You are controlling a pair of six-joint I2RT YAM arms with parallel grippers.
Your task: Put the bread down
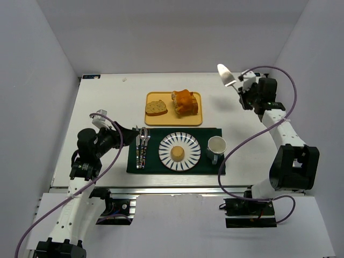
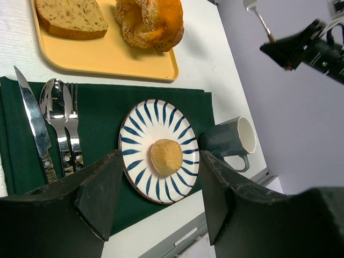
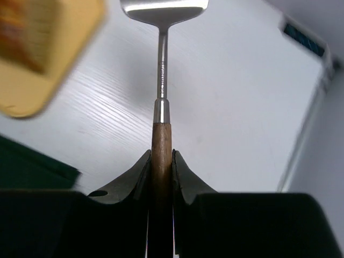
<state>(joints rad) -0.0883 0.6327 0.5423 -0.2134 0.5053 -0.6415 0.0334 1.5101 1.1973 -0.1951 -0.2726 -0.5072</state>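
My right gripper will keep bringing the spatula down until it rests on the white surface [image 1: 243,117], which is clear beside the tray, with the bread on the plate [image 1: 177,153].
The bread [image 1: 177,154], a small round tan bun, lies in the middle of the blue-striped white plate [image 1: 188,144] on the dark green mat [image 1: 209,166]. It also shows in the left wrist view [image 2: 166,156], on the plate [image 2: 141,121]. My left gripper [image 1: 130,132] is open and empty, left of the mat, its fingers [image 2: 99,188] wide apart. My right gripper [image 1: 243,86] is shut on the wooden handle of a metal spatula [image 3: 162,140], held up at the back right with the blade [image 1: 224,73] pointing left.
A yellow tray [image 1: 177,119] behind the mat holds a seeded bread slice [image 1: 156,107] and an orange-crusted loaf chunk [image 1: 185,101]. A knife, spoon and fork [image 1: 142,146] lie on the mat's left. A grey mug [image 1: 216,148] stands right of the plate.
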